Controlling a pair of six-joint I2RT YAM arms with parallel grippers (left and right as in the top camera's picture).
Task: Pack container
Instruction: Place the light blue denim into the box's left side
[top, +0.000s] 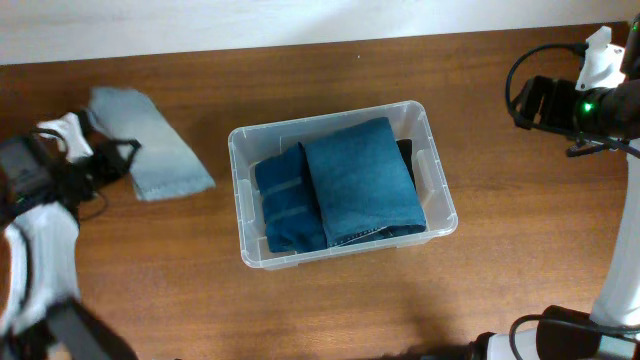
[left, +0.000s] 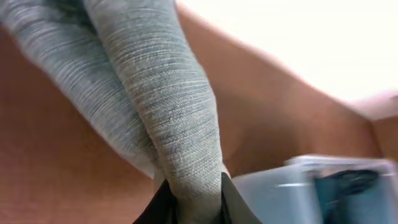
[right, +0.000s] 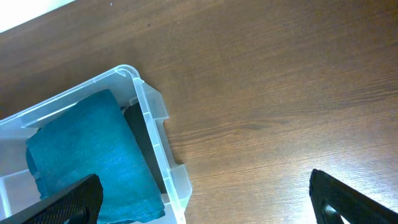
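Observation:
I should go on moving my left gripper over the narrower dark blue cloth (top: 288, 203) and let go there, because the grey cloth (top: 163, 150) is folded and the way to the container is open.
The clear plastic container (top: 241, 150) stands mid-table with folded dark blue cloths (top: 360, 180) inside; it also shows in the right wrist view (right: 152, 124) and blurred in the left wrist view (left: 273, 193). A folded light grey cloth (top: 150, 145) is held above the table at the left. My left gripper (top: 118, 158) is shut on the grey cloth's near end (left: 180, 124). My right gripper (right: 205, 199) is open and empty, held above the table to the right of the container, at the far right in the overhead view (top: 535, 100).
The wooden table (top: 330, 300) carries nothing else. A pale wall edge runs along the back (top: 300, 20). The right arm's base and cables sit at the lower right (top: 560, 335).

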